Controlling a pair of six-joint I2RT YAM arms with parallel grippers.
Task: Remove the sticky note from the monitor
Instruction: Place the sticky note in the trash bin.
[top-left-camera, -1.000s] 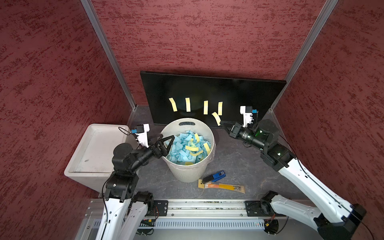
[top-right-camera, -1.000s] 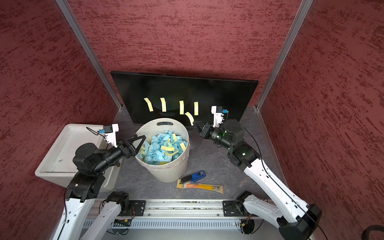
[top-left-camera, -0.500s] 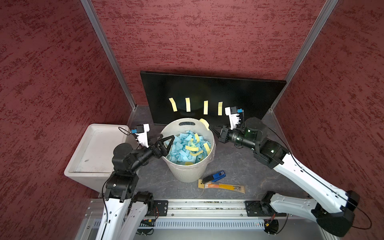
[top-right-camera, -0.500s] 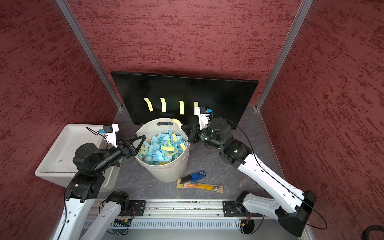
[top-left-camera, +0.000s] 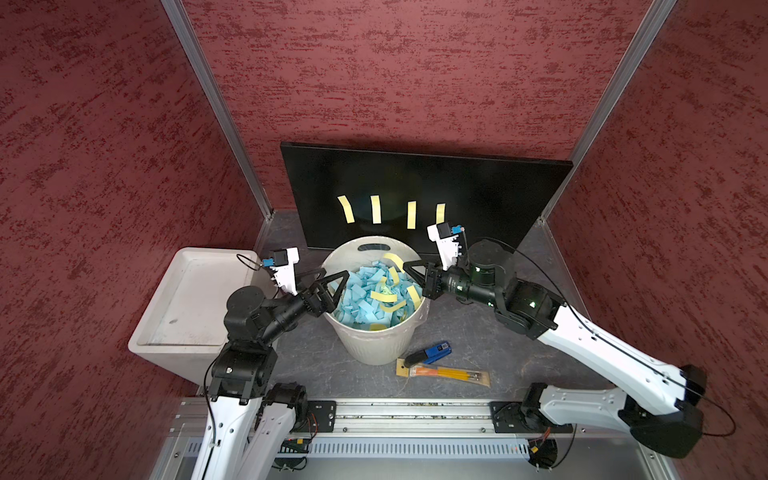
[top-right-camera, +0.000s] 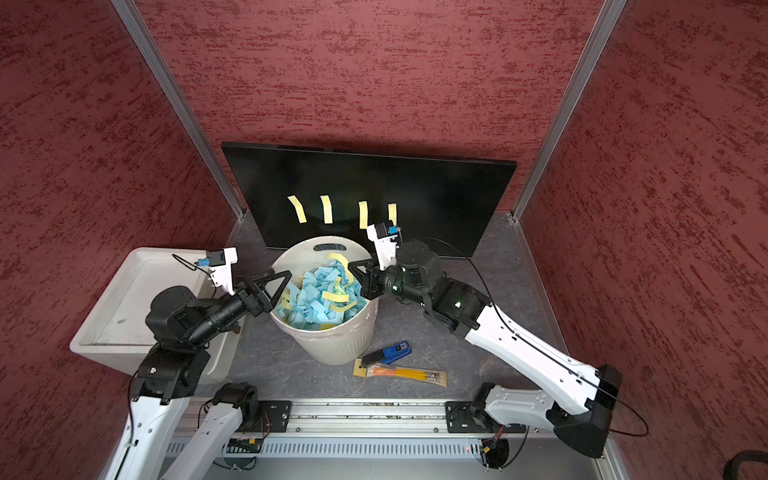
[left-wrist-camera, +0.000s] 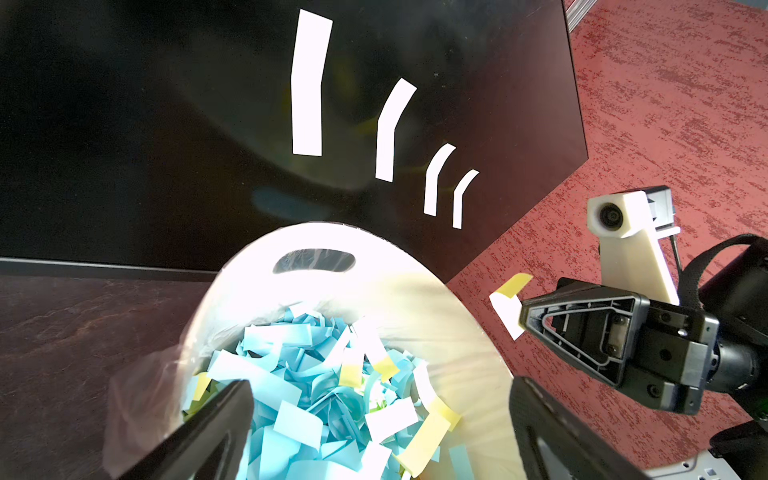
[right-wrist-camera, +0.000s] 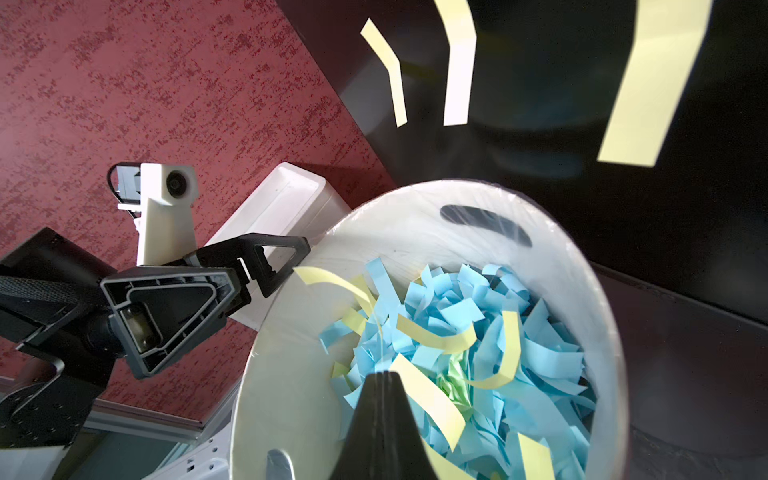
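Observation:
The curled yellow sticky note (top-left-camera: 392, 260) hangs inside the white bin's rim. My right gripper keeps moving inward and lets go over the blue paper strips (top-left-camera: 370, 289).
The monitor (top-left-camera: 498, 195) (top-right-camera: 440, 191) stands at the back with several yellow sticky notes (top-left-camera: 376, 209) (top-right-camera: 326, 209) in a row on its black screen (left-wrist-camera: 124, 124) (right-wrist-camera: 685, 216). My right gripper (top-left-camera: 409, 266) (top-right-camera: 351, 266) (left-wrist-camera: 523, 316) (right-wrist-camera: 384, 374) is shut on one curled yellow sticky note (top-left-camera: 392, 259) (top-right-camera: 338, 259) (left-wrist-camera: 509, 299) (right-wrist-camera: 328, 278), held over the right rim of the white bin (top-left-camera: 374, 345) (top-right-camera: 332, 345). My left gripper (top-left-camera: 334, 276) (top-right-camera: 282, 274) (left-wrist-camera: 380, 399) hangs open and empty at the bin's left rim.
The bin is filled with blue and yellow paper strips (top-left-camera: 365, 299). A white tub (top-left-camera: 191, 299) sits left of it. A blue tool (top-left-camera: 430, 353) and a packet of pencils (top-left-camera: 444, 374) lie in front. Red walls close in on three sides.
My right gripper has pulled the note off the monitor and carried it left, from the screen to above the bin. The left arm has not moved.

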